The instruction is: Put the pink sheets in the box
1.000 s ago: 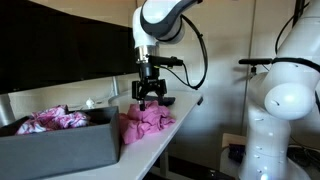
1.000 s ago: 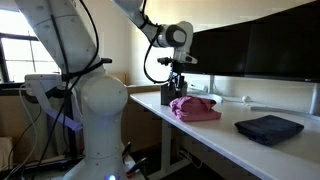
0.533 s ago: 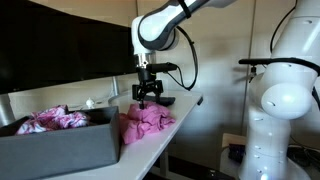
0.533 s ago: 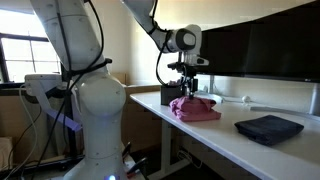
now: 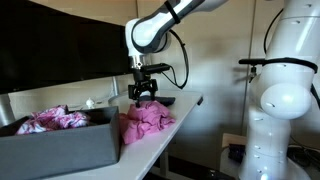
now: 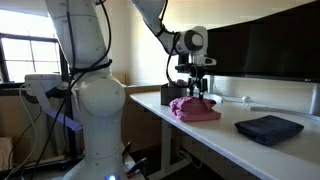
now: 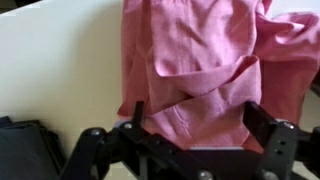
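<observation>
My open fingers are on both sides of a bunched fold in the pink sheets (image 7: 205, 112). My gripper goes on down until they are around the fold before it closes.
A crumpled pile of pink sheets (image 5: 147, 122) lies on the white table (image 5: 185, 105), right beside the grey box (image 5: 60, 145). It also shows in the other exterior view (image 6: 195, 108) and fills the wrist view (image 7: 200, 55). More pink sheets (image 5: 55, 120) lie inside the box. My gripper (image 5: 141, 96) hangs open and empty just above the pile, pointing down, and it also appears from the other side (image 6: 193, 92). In the wrist view its two fingers (image 7: 198, 125) straddle the near edge of the pile without touching it.
A low dark shape (image 6: 270, 128) on the table past the pile looks like a folded cloth. Dark monitors (image 6: 260, 40) stand along the back of the table. A white robot body (image 6: 90, 100) stands next to the table's end.
My gripper has shifted sideways over the pink pile toward the monitors, staying open and empty. The pile has not moved.
</observation>
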You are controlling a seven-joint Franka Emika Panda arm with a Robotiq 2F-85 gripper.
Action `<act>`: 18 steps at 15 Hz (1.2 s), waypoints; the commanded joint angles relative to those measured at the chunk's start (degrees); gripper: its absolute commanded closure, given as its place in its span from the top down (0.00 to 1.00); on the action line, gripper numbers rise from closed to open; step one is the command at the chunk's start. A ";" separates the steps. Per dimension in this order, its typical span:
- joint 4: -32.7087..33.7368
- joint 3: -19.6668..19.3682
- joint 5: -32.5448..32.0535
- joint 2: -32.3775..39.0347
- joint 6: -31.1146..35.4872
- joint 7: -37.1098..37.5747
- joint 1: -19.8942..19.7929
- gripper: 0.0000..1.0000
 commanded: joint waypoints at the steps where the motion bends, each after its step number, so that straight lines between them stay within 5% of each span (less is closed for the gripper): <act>1: 0.34 -0.93 0.22 4.59 1.58 0.50 0.28 1.00; 6: 0.42 -1.85 1.35 9.68 0.90 0.20 1.05 1.00; 7: 0.65 -1.67 0.95 10.66 0.33 1.98 1.25 0.93; 8: 0.83 -1.62 0.57 11.39 -0.06 2.62 1.44 0.73; 18: 1.41 -1.11 0.75 8.87 -1.62 8.29 3.61 0.10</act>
